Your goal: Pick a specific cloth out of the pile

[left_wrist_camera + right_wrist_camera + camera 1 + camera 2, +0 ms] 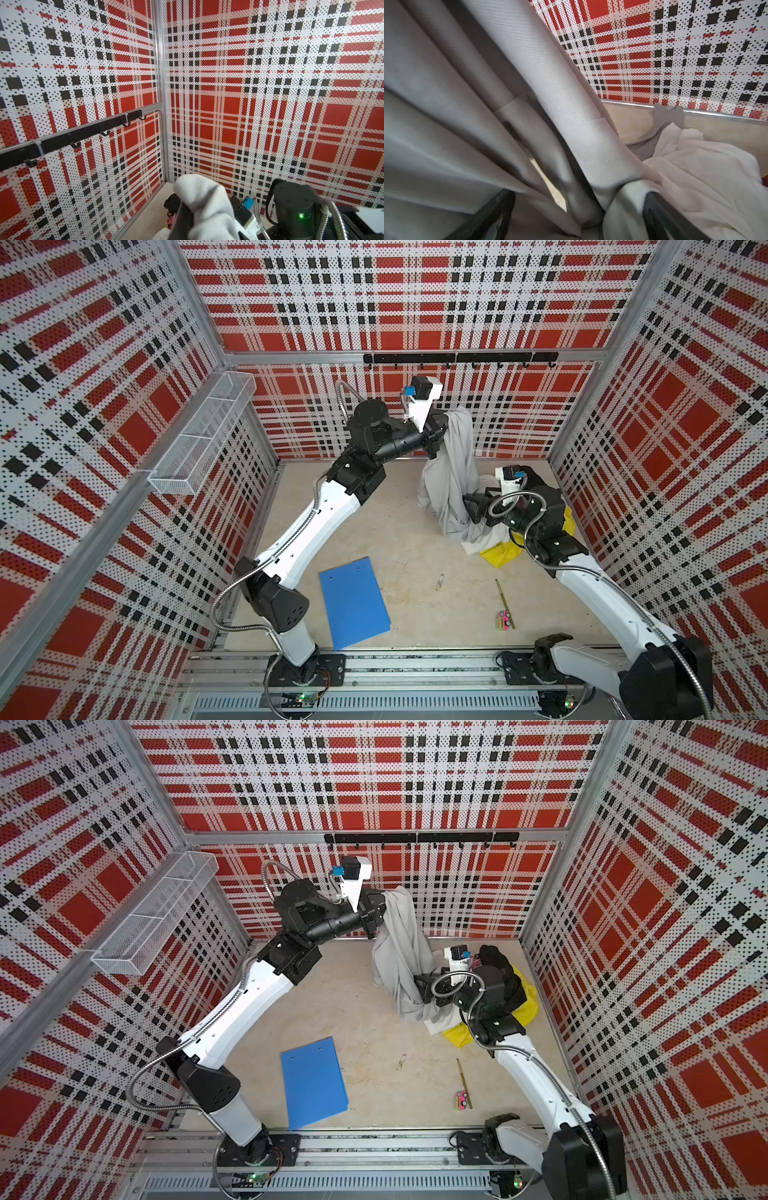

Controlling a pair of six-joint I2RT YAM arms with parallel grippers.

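Note:
The light grey cloth's end (667,118) sticks out behind the loose white cloth, so the light grey cloth will slip free by itself when I carry it.
The light grey cloth (453,472) (399,952) hangs in long folds from my left gripper (440,427) (380,905), raised high near the back wall. In the left wrist view that gripper (187,209) is shut on a bunched top fold of the cloth (203,199). The cloth's lower end still reaches the pile (498,551) (528,1002) of white, yellow and black garments at the back right. My right gripper (473,506) (424,986) (577,199) stands open low against the cloth (488,104), with loose grey folds between its wide-apart fingers. The white cloth (695,166) lies just beside it.
A blue clipboard (353,601) lies on the floor at the front middle. A thin stick (504,599) and a small pink object (503,620) lie to its right. A wire basket (203,435) hangs on the left wall. A black hook rail (457,358) runs along the back wall.

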